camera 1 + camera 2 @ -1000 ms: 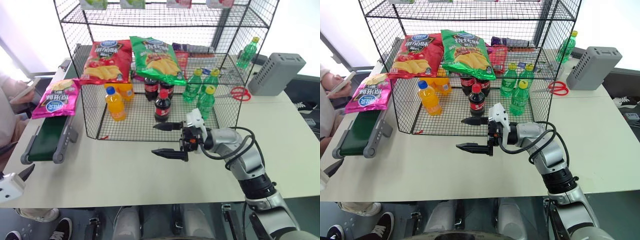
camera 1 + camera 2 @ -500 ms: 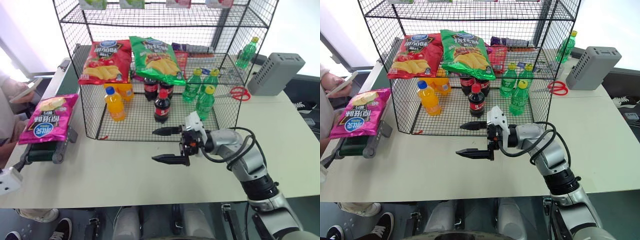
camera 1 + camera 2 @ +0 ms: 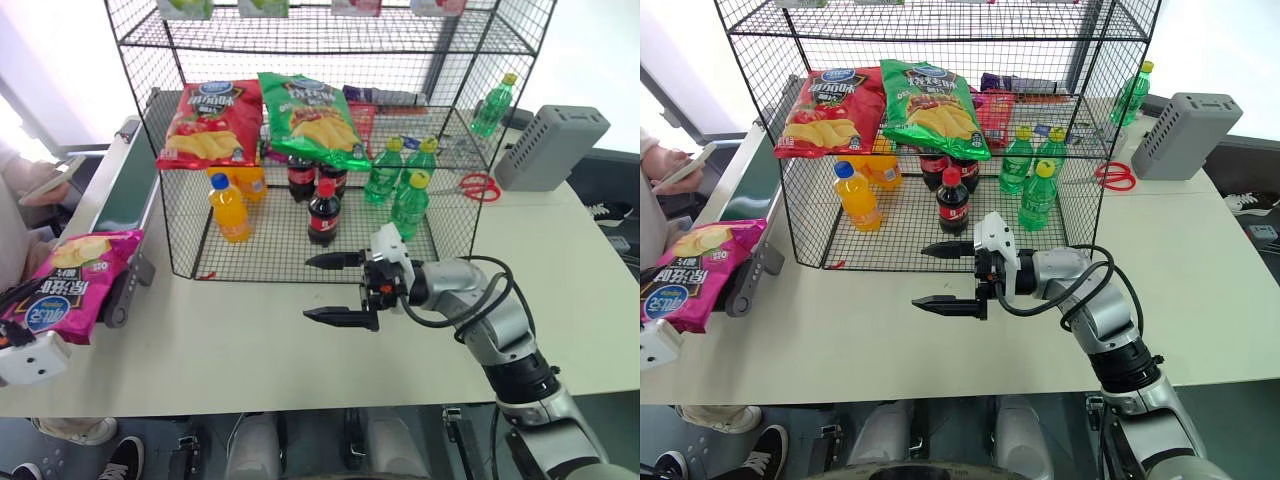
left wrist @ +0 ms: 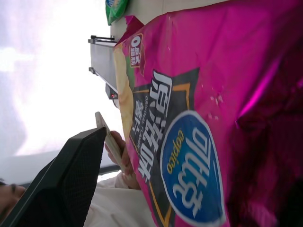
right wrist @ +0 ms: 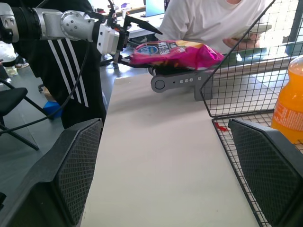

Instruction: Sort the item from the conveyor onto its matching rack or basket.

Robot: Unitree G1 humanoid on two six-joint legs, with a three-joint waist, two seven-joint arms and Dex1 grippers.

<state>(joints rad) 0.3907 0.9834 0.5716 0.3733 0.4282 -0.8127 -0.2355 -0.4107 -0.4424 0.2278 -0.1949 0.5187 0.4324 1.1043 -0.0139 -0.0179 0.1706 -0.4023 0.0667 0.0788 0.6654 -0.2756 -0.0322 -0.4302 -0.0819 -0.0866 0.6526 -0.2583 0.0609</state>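
Note:
My left gripper is going to lift the magenta-pink crisp bag [image 3: 76, 284], which will fold in along the fingers and bulge either side because the foil [image 4: 248, 116] is creased.
The magenta-pink crisp bag [image 3: 68, 288] hangs over the near end of the conveyor [image 3: 128, 190], a green belt in a grey frame at the table's left edge. My left gripper [image 5: 147, 47] is open at the bag's near end, one finger above it and one below. In the left wrist view the bag [image 4: 203, 118] lies close against one black finger [image 4: 61, 189]. My right gripper [image 3: 307, 288] is open and holds nothing, pointing left over the table in front of the black wire rack [image 3: 300, 48].
On the rack's middle tier lie a red bag [image 3: 210, 122] and a green bag [image 3: 312, 118]; orange, cola and green bottles stand below. Red scissors [image 3: 480, 186], a grey box [image 3: 552, 146] and a green bottle [image 3: 494, 106] sit at the right. A person [image 5: 208, 19] sits beyond the conveyor.
The pink bag has ridden down the belt to its near end and now droops over it. My left gripper has come up around the bag's end. The right arm has kept still.

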